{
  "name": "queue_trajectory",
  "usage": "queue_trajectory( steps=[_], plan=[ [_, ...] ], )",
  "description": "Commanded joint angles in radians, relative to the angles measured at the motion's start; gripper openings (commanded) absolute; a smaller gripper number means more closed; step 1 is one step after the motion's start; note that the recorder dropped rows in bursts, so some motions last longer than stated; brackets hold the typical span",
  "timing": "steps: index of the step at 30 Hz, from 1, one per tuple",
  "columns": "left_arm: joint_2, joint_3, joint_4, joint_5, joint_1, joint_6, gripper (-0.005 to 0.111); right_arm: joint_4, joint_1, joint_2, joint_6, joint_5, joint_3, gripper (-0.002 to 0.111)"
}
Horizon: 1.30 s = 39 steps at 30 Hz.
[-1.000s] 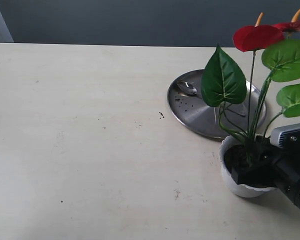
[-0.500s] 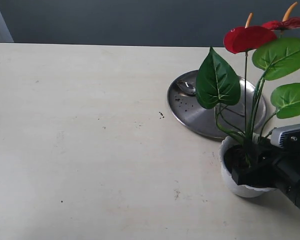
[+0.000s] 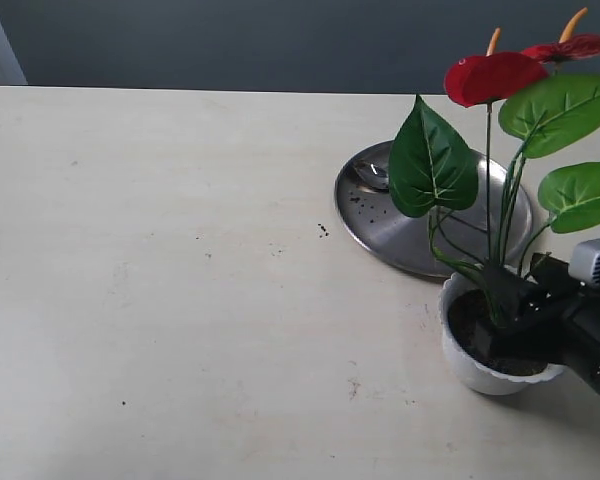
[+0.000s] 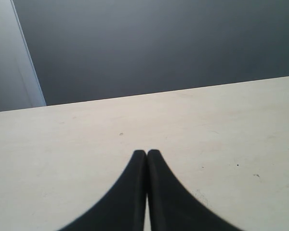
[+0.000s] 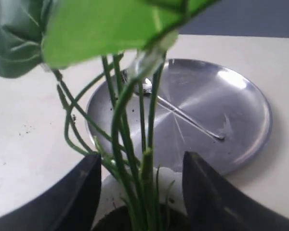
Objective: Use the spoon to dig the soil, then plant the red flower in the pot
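The red flower stands in the pot's soil (image 3: 462, 350) with its stems (image 5: 145, 168) clear of both fingers, so the robot's right gripper should keep backing away until it is clear of the pot.
The red flower (image 3: 492, 78) stands with its stems in the white pot (image 3: 465, 365), rising from the dark soil (image 3: 468, 318). My right gripper (image 3: 510, 310) is open, one finger on each side of the stems just above the pot mouth. In the right wrist view the green stems (image 5: 147, 183) rise in the gap of the right gripper (image 5: 142, 161), clear of both fingers, above the pot rim (image 5: 168, 180). The spoon (image 5: 183, 113) lies on the steel plate (image 5: 231, 110); its bowl (image 3: 373, 176) shows beside a leaf. My left gripper (image 4: 147, 153) is shut and holds nothing, above bare table.
The steel plate (image 3: 380, 225) lies just behind the pot, with soil crumbs on it and a few on the table (image 3: 323, 230) to its left. Large green leaves (image 3: 435, 165) overhang the plate and my right arm. The left gripper does not show in the exterior view.
My right gripper has opened off the stems and drawn back a little to the right. The flower has shifted slightly left and now stands in the pot on its own.
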Motion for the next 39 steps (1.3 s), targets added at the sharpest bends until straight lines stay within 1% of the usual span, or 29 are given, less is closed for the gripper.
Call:
queue_trajectory(
  steps=[1, 7, 12, 20, 21, 22, 24, 25, 27, 28, 35, 39],
  plan=[
    [-0.004, -0.003, 0.0, -0.007, -0.007, 0.0, 0.0, 0.027, -0.005, -0.1, -0.048, 0.012, 0.002, 0.05],
    [-0.004, -0.003, 0.0, -0.007, -0.007, 0.0, 0.0, 0.044, -0.005, -0.307, -0.09, 0.122, 0.002, 0.05],
    [-0.004, -0.003, 0.0, -0.007, -0.007, 0.0, 0.0, 0.052, -0.005, -0.458, -0.113, 0.329, 0.002, 0.05],
    [-0.004, -0.003, 0.0, -0.007, -0.007, 0.0, 0.0, 0.05, -0.005, -0.624, -0.158, 0.365, 0.002, 0.05],
    [-0.004, -0.003, 0.0, -0.007, -0.007, 0.0, 0.0, 0.05, -0.005, -0.642, -0.17, 0.367, 0.002, 0.048],
    [-0.004, -0.003, 0.0, -0.007, -0.007, 0.0, 0.0, 0.05, -0.005, -0.664, -0.182, 0.367, 0.002, 0.044],
    [-0.004, -0.003, 0.0, -0.007, -0.007, 0.0, 0.0, 0.05, -0.005, -0.705, -0.201, 0.365, 0.002, 0.031],
    [-0.004, -0.003, 0.0, -0.007, -0.007, 0.0, 0.0, 0.05, -0.005, -0.733, -0.204, 0.367, 0.002, 0.02],
    [-0.004, -0.003, 0.0, -0.007, -0.007, 0.0, 0.0, 0.05, -0.005, -0.77, -0.216, 0.375, -0.023, 0.003],
    [-0.004, -0.003, 0.0, -0.007, -0.007, 0.0, 0.0, 0.052, -0.005, -0.792, -0.228, 0.39, -0.039, 0.0],
    [-0.004, -0.003, 0.0, -0.007, -0.007, 0.0, 0.0, 0.054, -0.005, -0.871, -0.36, 0.425, -0.165, 0.0],
    [-0.004, -0.003, 0.0, -0.007, -0.007, 0.0, 0.0, 0.066, -0.005, -0.881, -0.484, 0.422, -0.251, 0.0]
  ],
)
